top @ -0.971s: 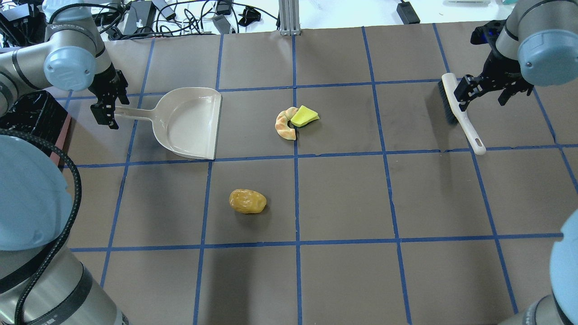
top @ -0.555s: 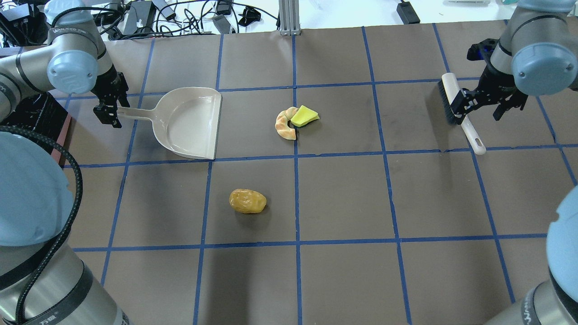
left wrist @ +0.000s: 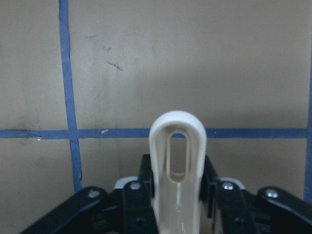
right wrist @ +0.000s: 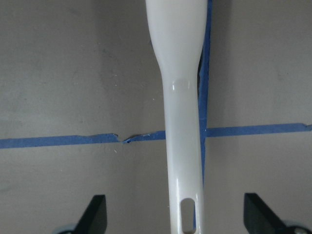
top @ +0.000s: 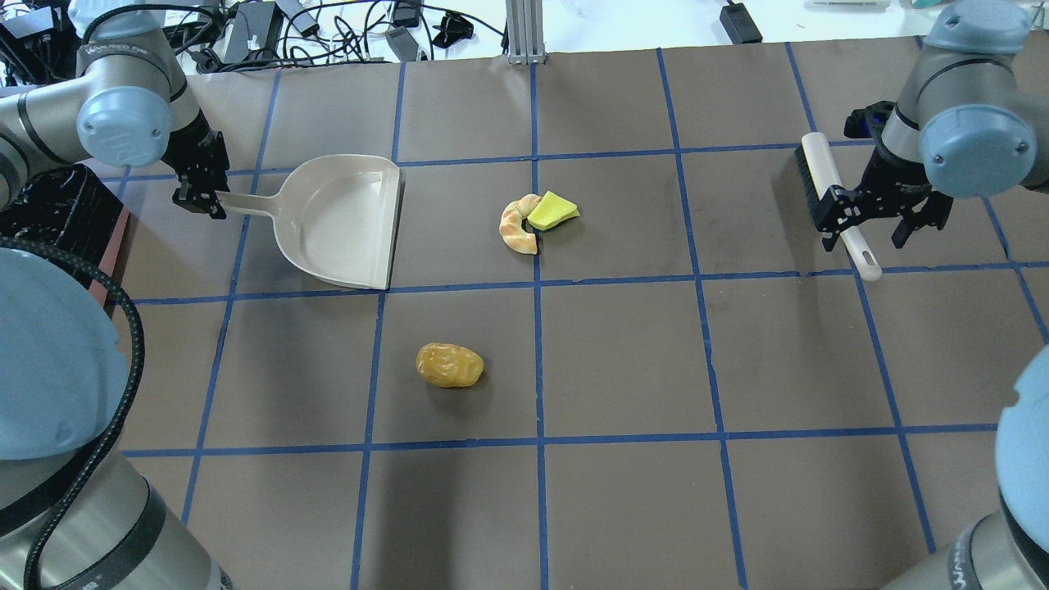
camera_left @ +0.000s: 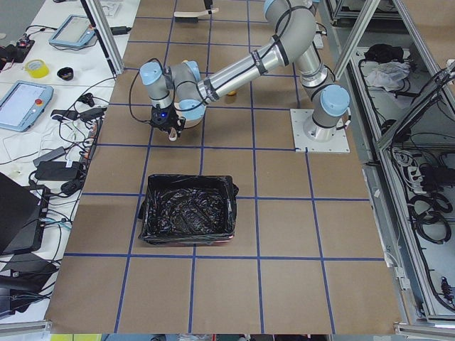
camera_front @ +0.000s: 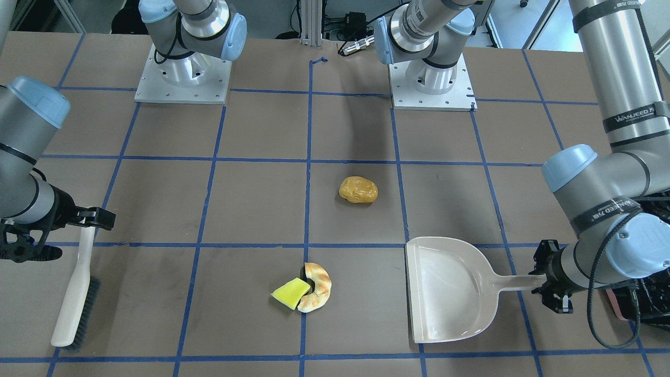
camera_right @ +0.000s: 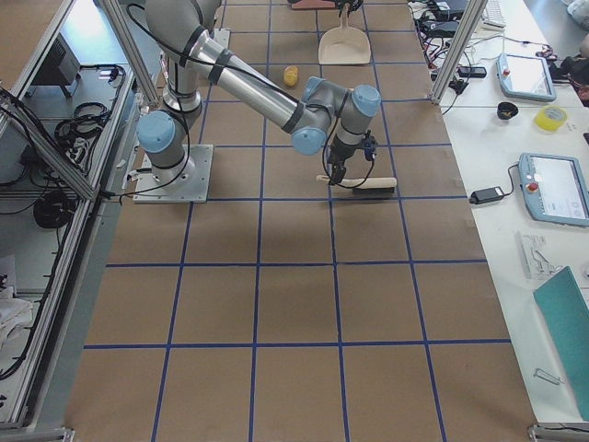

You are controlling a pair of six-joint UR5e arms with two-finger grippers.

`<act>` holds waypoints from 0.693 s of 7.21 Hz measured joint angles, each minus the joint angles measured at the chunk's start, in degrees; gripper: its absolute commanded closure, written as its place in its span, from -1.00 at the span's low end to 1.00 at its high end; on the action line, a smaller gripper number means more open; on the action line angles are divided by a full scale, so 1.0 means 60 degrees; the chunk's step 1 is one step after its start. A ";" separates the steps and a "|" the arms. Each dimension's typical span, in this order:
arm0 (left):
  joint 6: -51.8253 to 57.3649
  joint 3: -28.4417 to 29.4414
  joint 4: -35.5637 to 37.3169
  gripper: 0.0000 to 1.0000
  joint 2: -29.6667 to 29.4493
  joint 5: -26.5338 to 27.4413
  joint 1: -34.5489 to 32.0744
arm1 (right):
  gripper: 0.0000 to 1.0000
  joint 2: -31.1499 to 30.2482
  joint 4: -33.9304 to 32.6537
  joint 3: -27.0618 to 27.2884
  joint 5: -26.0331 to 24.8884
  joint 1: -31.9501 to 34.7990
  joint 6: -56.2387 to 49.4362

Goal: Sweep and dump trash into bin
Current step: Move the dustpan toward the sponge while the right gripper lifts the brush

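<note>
The yellow-green wedge [camera_front: 291,292] is leaning against the tan croissant piece [camera_front: 319,288]. The two should slide into the dustpan together when I sweep with the white brush.
Three pieces of trash lie on the table: a golden-brown blob [top: 449,365] [camera_front: 358,189], a tan croissant piece [top: 515,228] [camera_front: 317,289], and a yellow-green wedge [top: 552,210] [camera_front: 289,293] resting against the croissant. My left gripper [top: 201,199] [left wrist: 178,192] is shut on the handle of the beige dustpan [top: 340,221] [camera_front: 445,288]. My right gripper [top: 863,229] [right wrist: 178,214] is open, its fingers [right wrist: 96,214] wide apart on either side of the white brush handle [right wrist: 183,122] [top: 852,238]. The bin [camera_left: 188,217] with its black bag stands left of the dustpan, at the overhead view's left edge [top: 49,209].
The brush [camera_front: 78,285] [camera_right: 363,181] lies flat at the table's right end, bristles toward the trash. Blue tape lines grid the brown table [top: 623,352]. Cables and devices crowd the far edge [top: 328,33]. Both arm bases [camera_front: 183,73] stand at the robot's side.
My right gripper slid along the brush handle toward its free end and came lower over it. My left gripper settled onto the dustpan handle.
</note>
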 measured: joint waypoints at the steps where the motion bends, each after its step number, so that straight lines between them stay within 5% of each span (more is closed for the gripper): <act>1: -0.0194 0.0046 0.0059 1.00 0.0020 -0.0013 -0.0052 | -0.92 0.0008 0.0016 0.0002 0.0008 -0.0011 0.0337; 3: -0.1041 0.0318 0.0214 1.00 0.0009 -0.0342 -0.0347 | -0.92 0.0263 -0.0104 0.0015 0.0057 -0.0011 0.0466; 5: -0.1784 0.0708 0.0149 1.00 -0.0064 -0.0643 -0.0850 | -0.57 0.0491 -0.0329 0.0033 0.0047 -0.0010 0.0402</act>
